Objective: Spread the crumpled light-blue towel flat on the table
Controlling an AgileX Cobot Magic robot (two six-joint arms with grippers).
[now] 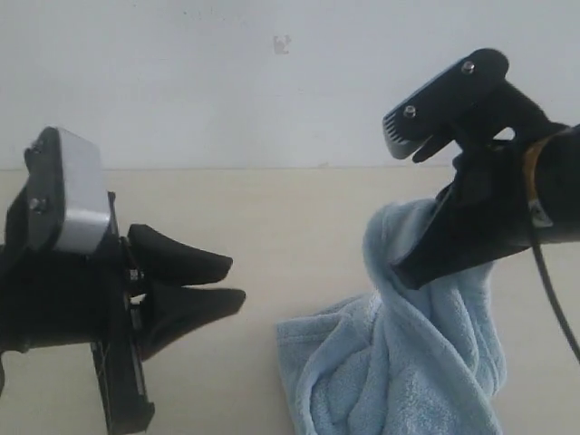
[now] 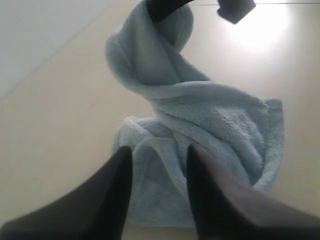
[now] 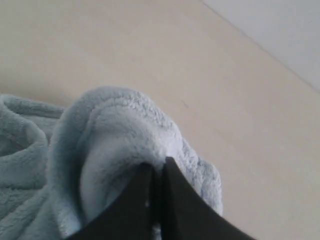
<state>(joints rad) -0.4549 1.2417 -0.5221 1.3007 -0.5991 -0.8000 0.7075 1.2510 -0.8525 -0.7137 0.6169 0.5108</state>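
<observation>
The towel hangs twisted (image 1: 415, 337) from my right gripper. Next, I bring my right gripper down and open it while my left gripper pulls the towel's loose end (image 1: 301, 337) away.
The light-blue towel (image 1: 408, 362) lies crumpled and twisted on the beige table (image 1: 272, 208), right of the middle. My right gripper (image 1: 399, 270) is shut on a fold of it and holds that part raised above the heap. In the right wrist view the closed fingertips (image 3: 159, 165) pinch the fluffy towel (image 3: 115, 125). My left gripper (image 1: 234, 281) hovers to the left of the towel, apart from it, open with nothing between its fingers. From the left wrist, the open gripper (image 2: 159, 149) points at the near edge of the towel (image 2: 200, 110), which rises in a twisted column.
A white wall (image 1: 227, 82) stands behind the table's far edge. A black cable (image 1: 553, 290) hangs from the right arm beside the towel. Bare table (image 2: 60, 125) shows around the heap.
</observation>
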